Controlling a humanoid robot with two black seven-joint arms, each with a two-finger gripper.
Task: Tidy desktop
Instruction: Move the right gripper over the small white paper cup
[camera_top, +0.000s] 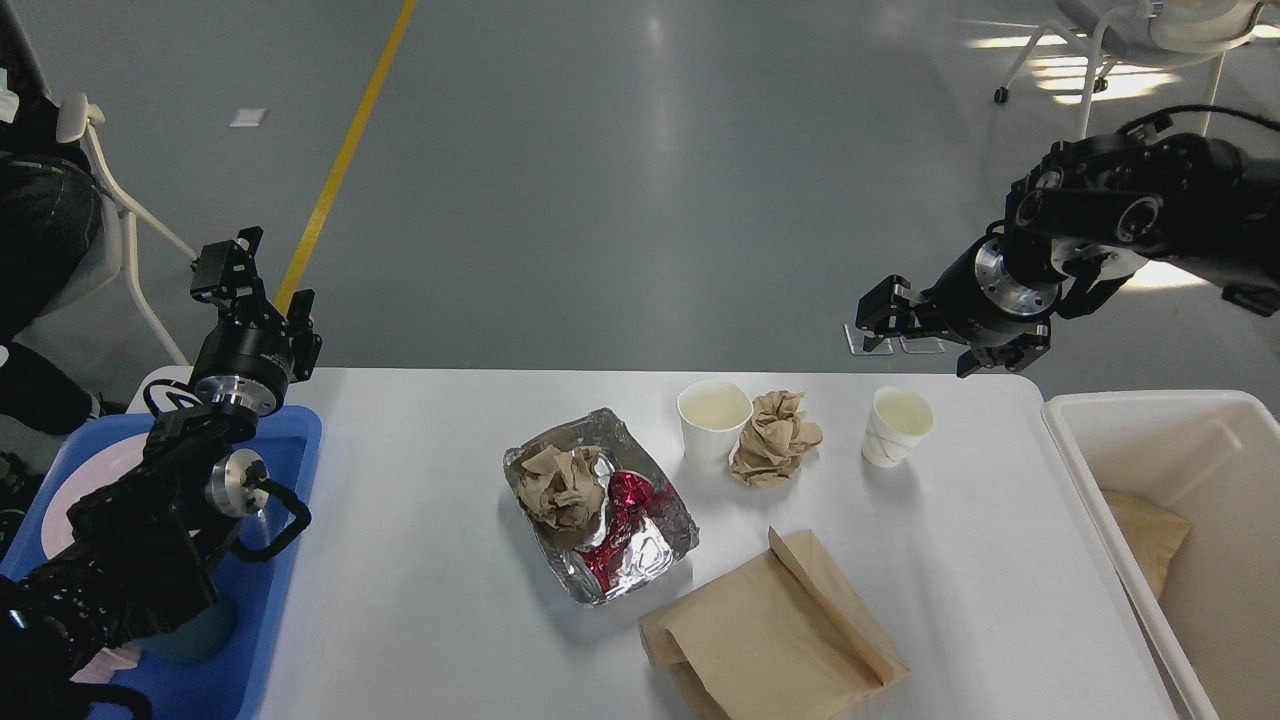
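Observation:
The flat brown paper bag will stay a wide, stiff panel when I lift the bag's edge, because the bag's side fold stands up along sharp creases.
The white desktop holds a foil tray with crumpled brown paper and a red wrapper in it. Behind it stand a white paper cup, a crumpled brown paper ball and a second, tilted paper cup. A flat brown paper bag lies at the front. My right gripper is open and empty, in the air over the far edge just behind the tilted cup. My left gripper is open and empty above the far left corner.
A blue tray at the left edge holds a white plate and a dark teal cup, mostly under my left arm. A deep off-white bin at the right holds a brown paper bag. Chairs stand on the floor behind.

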